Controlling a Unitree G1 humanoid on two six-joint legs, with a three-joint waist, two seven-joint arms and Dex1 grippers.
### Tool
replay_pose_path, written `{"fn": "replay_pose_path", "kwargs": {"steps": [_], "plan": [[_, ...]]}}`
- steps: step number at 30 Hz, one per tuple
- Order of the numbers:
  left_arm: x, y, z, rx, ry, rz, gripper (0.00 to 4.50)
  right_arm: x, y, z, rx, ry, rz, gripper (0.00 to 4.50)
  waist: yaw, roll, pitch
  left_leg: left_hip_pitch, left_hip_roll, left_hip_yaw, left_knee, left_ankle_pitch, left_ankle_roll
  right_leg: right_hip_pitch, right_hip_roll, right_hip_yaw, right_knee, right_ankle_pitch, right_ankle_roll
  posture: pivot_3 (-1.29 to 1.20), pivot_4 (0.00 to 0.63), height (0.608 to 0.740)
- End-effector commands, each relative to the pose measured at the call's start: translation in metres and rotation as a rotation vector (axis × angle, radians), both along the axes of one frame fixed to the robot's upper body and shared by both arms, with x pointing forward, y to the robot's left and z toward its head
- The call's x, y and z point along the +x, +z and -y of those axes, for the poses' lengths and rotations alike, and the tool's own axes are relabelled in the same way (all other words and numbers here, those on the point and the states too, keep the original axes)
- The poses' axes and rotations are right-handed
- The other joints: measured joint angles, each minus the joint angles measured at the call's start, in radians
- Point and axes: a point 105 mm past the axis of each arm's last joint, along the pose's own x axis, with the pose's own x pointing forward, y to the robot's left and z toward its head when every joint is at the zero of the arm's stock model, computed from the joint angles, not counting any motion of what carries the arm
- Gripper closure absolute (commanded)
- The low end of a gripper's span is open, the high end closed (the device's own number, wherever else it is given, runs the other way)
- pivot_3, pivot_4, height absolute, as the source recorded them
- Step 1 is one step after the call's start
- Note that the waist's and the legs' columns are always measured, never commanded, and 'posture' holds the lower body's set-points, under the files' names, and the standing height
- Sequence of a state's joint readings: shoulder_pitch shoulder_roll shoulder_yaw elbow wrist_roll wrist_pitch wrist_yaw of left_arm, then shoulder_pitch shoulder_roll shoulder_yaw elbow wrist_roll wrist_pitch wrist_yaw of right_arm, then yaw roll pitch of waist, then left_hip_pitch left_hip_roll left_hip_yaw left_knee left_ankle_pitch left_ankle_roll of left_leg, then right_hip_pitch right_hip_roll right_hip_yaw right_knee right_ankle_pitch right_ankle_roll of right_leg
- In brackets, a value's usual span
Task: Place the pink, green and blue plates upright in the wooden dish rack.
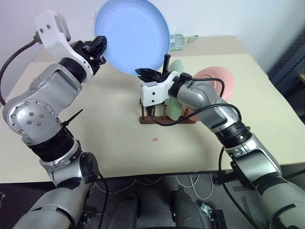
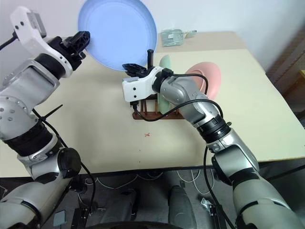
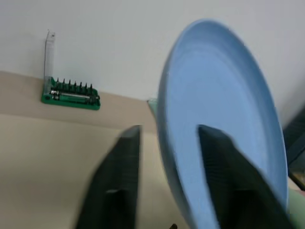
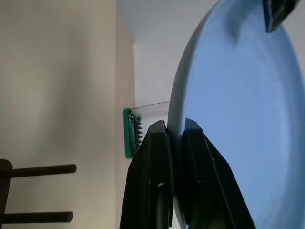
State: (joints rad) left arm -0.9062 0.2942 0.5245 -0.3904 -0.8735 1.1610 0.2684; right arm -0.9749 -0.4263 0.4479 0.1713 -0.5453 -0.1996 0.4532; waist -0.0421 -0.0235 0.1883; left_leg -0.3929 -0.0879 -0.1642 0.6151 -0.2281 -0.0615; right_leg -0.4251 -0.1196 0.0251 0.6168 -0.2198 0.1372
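The light blue plate's broad side point(image 1: 132, 36) lies across the rack's slots, so my right gripper should turn the plate edge-on before lowering it into the empty slot point(image 2: 144, 109).
The light blue plate point(image 1: 131, 33) hangs in the air above the table, tilted on edge. My right gripper point(image 1: 145, 72) is shut on its lower rim; the right wrist view shows both fingers point(image 4: 157, 157) clamped on the rim. At the plate's left edge my left gripper point(image 1: 98, 47) is open, its fingers point(image 3: 121, 167) spread on either side of the rim. Below, the dark wooden dish rack point(image 1: 162, 120) holds the mint green plate point(image 1: 175, 109) upright. The pink plate point(image 1: 218, 76) stands at its right end. My right arm partly hides both.
A green tool holder with a clear lid point(image 1: 180, 40) lies at the far edge of the beige table point(image 1: 119, 138). A small red cross mark point(image 1: 155, 139) sits in front of the rack. A dark object point(image 1: 288, 71) lies off the table to the right.
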Motion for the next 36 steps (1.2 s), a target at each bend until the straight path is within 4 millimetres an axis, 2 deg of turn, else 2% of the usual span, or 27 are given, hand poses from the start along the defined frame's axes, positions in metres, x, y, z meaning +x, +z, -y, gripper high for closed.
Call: {"fn": "replay_pose_path", "kwargs": {"steps": [1,3,4,6,7,10,11,13,15,18,21,24,28,31,36], "plan": [[-0.002,0.021,-0.054,-0.057,0.232,0.106,1.15,-0.017,0.043,-0.002,0.205,0.082,0.007,4.5,-0.003,0.0,0.0,0.0,0.0,0.0,0.0,0.0,0.0,0.0,0.0,0.0,0.0,0.0,0.0,0.0,0.15,0.74],[-0.005,0.024,-0.089,-0.06,0.341,0.149,1.15,-0.026,0.06,-0.002,0.342,0.14,-0.058,4.5,-0.006,0.0,0.0,0.001,0.001,0.001,-0.001,0.0,0.0,-0.001,0.001,0.001,0.0,0.0,-0.001,0.0,0.15,0.74],[-0.007,0.024,-0.098,-0.066,0.359,0.167,1.15,-0.029,0.065,-0.002,0.383,0.164,-0.082,4.5,-0.008,0.0,0.0,0.001,0.001,0.001,-0.001,0.0,0.0,-0.001,0.001,0.001,0.0,0.0,-0.001,0.0,0.15,0.74],[-0.007,0.011,-0.116,0.078,0.442,0.152,1.15,-0.04,0.078,-0.001,0.503,0.242,-0.157,4.5,-0.006,0.0,0.0,0.001,0.001,0.001,-0.002,0.0,0.0,-0.001,0.001,0.001,0.0,0.001,-0.001,0.0,0.15,0.74],[-0.006,0.002,-0.12,0.168,0.468,0.131,1.15,-0.045,0.083,0.0,0.553,0.277,-0.197,4.5,-0.004,0.001,0.0,0.001,0.001,0.001,-0.002,0.0,0.0,-0.001,0.001,0.001,0.0,0.001,-0.001,0.0,0.15,0.74],[0.001,-0.049,-0.127,0.366,0.452,-0.003,1.15,-0.062,0.095,0.003,0.768,0.425,-0.462,4.5,0.003,0.001,0.0,0.001,0.001,0.0,-0.002,0.0,0.0,-0.001,0.001,0.001,0.0,0.001,-0.001,0.0,0.15,0.74],[0.001,-0.058,-0.126,0.409,0.443,-0.021,1.15,-0.066,0.096,0.004,0.802,0.455,-0.526,4.5,0.006,0.001,0.0,0.001,0.001,0.0,-0.002,0.0,0.0,0.0,0.001,0.001,0.0,0.001,-0.001,0.0,0.15,0.74],[0.002,-0.083,-0.118,0.478,0.392,-0.062,1.15,-0.075,0.096,0.005,0.899,0.519,-0.686,4.5,0.012,0.0,-0.001,0.0,0.001,-0.001,-0.001,-0.002,0.003,0.0,0.001,0.0,0.0,0.001,-0.001,0.0,0.15,0.74],[0.002,-0.099,-0.11,0.514,0.354,-0.093,1.15,-0.081,0.094,0.006,0.951,0.551,-0.798,4.5,0.016,0.0,-0.001,0.0,0.001,-0.002,-0.001,-0.003,0.005,0.0,0.001,0.0,0.0,0.001,-0.002,0.0,0.15,0.74],[-0.001,-0.137,-0.087,0.501,0.233,-0.123,1.15,-0.082,0.079,0.007,1.065,0.547,-0.999,4.5,0.02,0.002,-0.002,0.0,0.001,-0.001,-0.002,-0.003,0.005,-0.001,0.001,0.0,0.0,0.002,-0.003,0.0,0.15,0.74],[-0.006,-0.16,-0.073,0.508,0.159,-0.133,1.15,-0.083,0.073,0.009,1.156,0.55,-1.125,4.5,0.02,0.003,-0.001,0.001,0.002,0.0,-0.002,-0.003,0.005,-0.002,0.001,0.001,0.001,0.002,-0.003,0.0,0.15,0.74],[-0.014,-0.172,-0.052,0.54,0.028,-0.103,1.15,-0.076,0.064,0.011,1.222,0.485,-1.204,4.5,0.021,0.003,-0.001,0.0,0.002,0.0,-0.003,-0.003,0.005,-0.003,0.001,0.001,0.002,0.002,-0.004,0.0,0.15,0.74],[-0.019,-0.18,-0.042,0.547,-0.06,-0.116,1.15,-0.065,0.054,0.017,1.314,0.401,-1.282,4.5,0.022,0.003,-0.001,0.0,0.002,0.001,-0.003,-0.003,0.005,-0.003,0.001,0.001,0.001,0.002,-0.004,0.0,0.15,0.74],[-0.022,-0.18,-0.032,0.554,-0.122,-0.104,1.15,-0.059,0.047,0.021,1.383,0.366,-1.353,4.5,0.021,0.003,-0.001,0.0,0.002,0.001,-0.003,-0.003,0.005,-0.003,0.001,0.001,0.002,0.002,-0.004,0.0,0.15,0.74],[-0.029,-0.181,-0.015,0.58,-0.216,-0.078,1.15,-0.056,0.04,0.021,1.394,0.318,-1.398,4.5,0.017,0.005,-0.001,0.001,0.002,0.001,-0.003,-0.003,0.006,-0.003,0.001,0.001,0.002,0.002,-0.004,0.0,0.15,0.74]]}}
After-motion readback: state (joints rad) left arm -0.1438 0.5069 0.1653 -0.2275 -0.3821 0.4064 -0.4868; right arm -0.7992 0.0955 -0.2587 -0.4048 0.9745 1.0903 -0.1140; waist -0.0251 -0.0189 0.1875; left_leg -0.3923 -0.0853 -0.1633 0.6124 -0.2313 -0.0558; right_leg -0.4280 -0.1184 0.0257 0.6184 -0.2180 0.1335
